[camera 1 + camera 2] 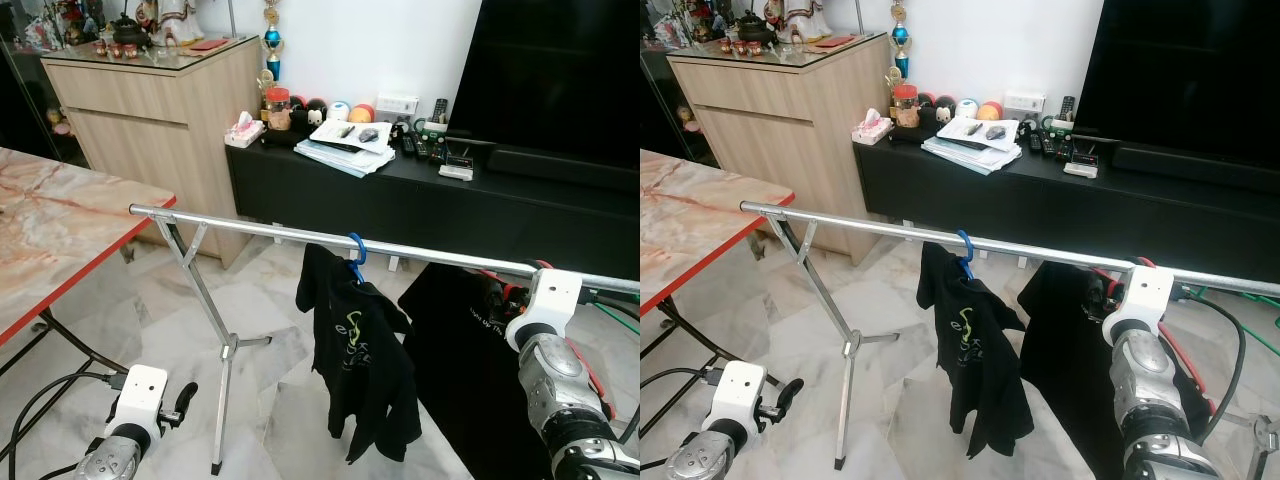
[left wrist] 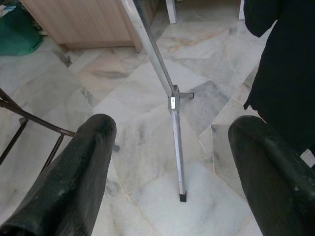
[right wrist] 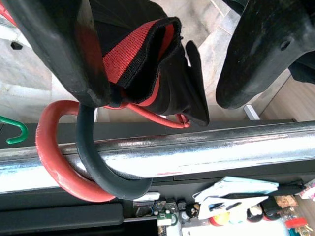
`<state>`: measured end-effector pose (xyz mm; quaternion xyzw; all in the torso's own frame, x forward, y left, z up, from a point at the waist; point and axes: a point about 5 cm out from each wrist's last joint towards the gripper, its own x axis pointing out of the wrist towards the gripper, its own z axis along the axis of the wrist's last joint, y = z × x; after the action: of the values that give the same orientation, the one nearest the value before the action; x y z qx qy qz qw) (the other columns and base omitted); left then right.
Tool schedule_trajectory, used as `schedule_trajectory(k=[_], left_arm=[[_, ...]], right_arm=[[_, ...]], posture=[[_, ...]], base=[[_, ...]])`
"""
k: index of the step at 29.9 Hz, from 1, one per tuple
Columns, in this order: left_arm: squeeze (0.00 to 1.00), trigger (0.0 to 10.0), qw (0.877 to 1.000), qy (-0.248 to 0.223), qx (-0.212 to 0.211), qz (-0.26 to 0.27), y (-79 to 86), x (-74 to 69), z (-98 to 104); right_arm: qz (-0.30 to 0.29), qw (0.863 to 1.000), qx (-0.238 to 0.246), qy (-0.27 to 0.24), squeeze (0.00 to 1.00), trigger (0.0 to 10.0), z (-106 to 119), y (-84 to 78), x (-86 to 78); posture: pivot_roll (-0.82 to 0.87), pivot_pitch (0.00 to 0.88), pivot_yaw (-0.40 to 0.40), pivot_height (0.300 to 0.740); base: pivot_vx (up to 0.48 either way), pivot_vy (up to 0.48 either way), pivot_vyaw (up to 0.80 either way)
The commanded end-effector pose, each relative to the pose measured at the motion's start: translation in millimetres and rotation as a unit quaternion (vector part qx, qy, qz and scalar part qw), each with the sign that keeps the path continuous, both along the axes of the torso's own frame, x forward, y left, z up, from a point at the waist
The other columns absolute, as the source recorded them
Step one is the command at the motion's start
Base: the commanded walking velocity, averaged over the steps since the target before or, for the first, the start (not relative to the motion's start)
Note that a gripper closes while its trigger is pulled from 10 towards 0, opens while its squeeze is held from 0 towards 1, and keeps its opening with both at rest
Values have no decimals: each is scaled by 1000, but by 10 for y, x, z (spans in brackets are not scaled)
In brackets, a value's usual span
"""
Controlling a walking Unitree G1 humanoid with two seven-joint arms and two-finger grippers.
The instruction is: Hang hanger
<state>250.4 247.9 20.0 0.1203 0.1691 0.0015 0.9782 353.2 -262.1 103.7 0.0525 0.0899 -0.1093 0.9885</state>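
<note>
The red hanger's arm (image 3: 158, 118) goes outside the collar, so the black hook (image 3: 101, 160) will slide away from the red hook when I pull on the collar.
A steel clothes rail (image 1: 260, 229) runs across in front of me. On it a blue hanger hook (image 1: 357, 247) carries a black T-shirt (image 1: 362, 352). Further right a second black garment (image 1: 455, 340) with a red-and-black collar (image 3: 140, 54) hangs from a black hanger hook (image 3: 51, 169) beside a red hook (image 3: 101, 174), both over the rail. My right gripper (image 3: 162, 83) sits at that hook, open, its fingers either side of the collar. My left gripper (image 2: 172, 125) is held well above the floor, open and holding nothing.
The rack's crossed legs (image 1: 225, 370) stand on the marble floor. A red-edged marble table (image 1: 60, 230) is at the left, with a wooden cabinet (image 1: 150, 110) behind. A black TV console (image 1: 400, 195) with clutter and a TV (image 1: 560, 70) lie beyond the rail.
</note>
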Motion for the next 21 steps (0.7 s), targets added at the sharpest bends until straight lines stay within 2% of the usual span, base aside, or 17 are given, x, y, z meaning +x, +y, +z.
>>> schedule_trajectory(k=[1,14,21], left_arm=[[0,10000,1000,6,2,5,18,-6,-18],[0,10000,1000,7,3,3,22,3,-13],[0,10000,1000,6,2,4,21,8,-14]], right_arm=[[-9,1000,5,-15,0,10000,82,-26,36],[-40,999,16,2,0,10000,-61,12,-40],[-46,999,16,-4,0,10000,-39,10,-32]], posture=[[178,0,22,740],[173,0,25,740],[172,0,21,740]], base=[[0,0,0],[0,0,0],[0,0,0]])
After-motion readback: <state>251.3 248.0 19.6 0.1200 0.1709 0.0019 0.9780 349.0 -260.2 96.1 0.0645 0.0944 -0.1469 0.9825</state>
